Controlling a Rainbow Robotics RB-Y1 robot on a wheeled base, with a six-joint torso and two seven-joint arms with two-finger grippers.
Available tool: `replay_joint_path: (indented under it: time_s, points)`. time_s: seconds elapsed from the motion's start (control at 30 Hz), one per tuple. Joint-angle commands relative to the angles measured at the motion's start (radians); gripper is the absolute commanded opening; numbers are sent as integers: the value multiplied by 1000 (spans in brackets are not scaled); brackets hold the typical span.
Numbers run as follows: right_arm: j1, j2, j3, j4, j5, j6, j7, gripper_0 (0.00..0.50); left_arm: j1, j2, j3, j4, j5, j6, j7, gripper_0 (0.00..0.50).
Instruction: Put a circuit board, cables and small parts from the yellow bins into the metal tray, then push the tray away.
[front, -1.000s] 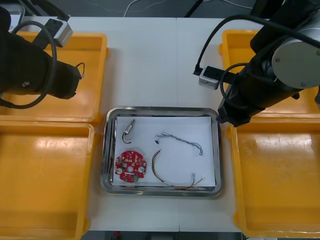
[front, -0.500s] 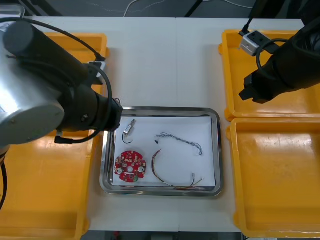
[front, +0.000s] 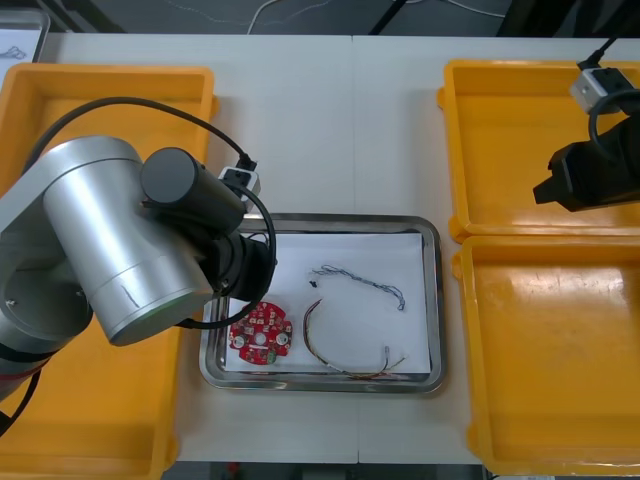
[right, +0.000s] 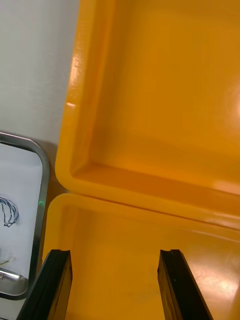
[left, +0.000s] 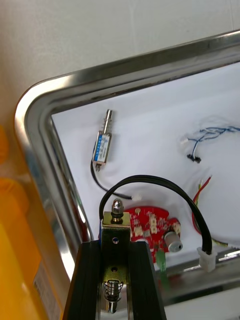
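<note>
The metal tray has the circuit board and cables (front: 262, 333) lying flat inside its raised rim (front: 320, 383), so they should stay in place and move along with it when I push it away.
The metal tray (front: 428, 300), white inside, holds a round red circuit board (front: 262, 335), a blue and white cable (front: 360, 282) and a red and yellow cable (front: 345, 362). My left arm (front: 130, 250) reaches over the tray's left side. In the left wrist view my left gripper (left: 116, 255) is shut on a small metal part (left: 114, 232) with a black cable loop (left: 150, 182), held above the circuit board (left: 152, 225). Another small metal part (left: 102, 145) lies on the tray's white floor near its corner rim (left: 35, 115). My right gripper (right: 117, 282) is open over the right bins.
Two yellow bins (front: 100, 380) on the left and two yellow bins (front: 550, 360) on the right flank the tray; their floors look bare. My right arm (front: 595, 170) hangs over the far right bin. The tray's corner (right: 44, 200) lies beside the right fingers.
My left arm swung from the far left bin to the tray's left side, now covering the metal part there. My right arm drew back from the tray's corner to the far right bin.
</note>
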Motion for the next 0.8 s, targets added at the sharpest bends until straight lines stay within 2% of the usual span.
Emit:
replay_joint_path:
  time_s: [0.03,0.27,0.47,0.8]
  points:
    - [82,-55,-87,-73,-15,3,-72,500,7,11,-58,58,-65,-85,101,0]
    - [188,-77,-177,-111,-33,3,-98,500,6,-24,-112,150,-152,-183,101,0]
    - [272,-78,-256,-123,-49,3,-98,500,6,-42,-146,195,-192,-234,103,0]
    - [334,-78,-283,-123,17,3,-102,500,-37,-68,-202,235,-197,-239,118,0]
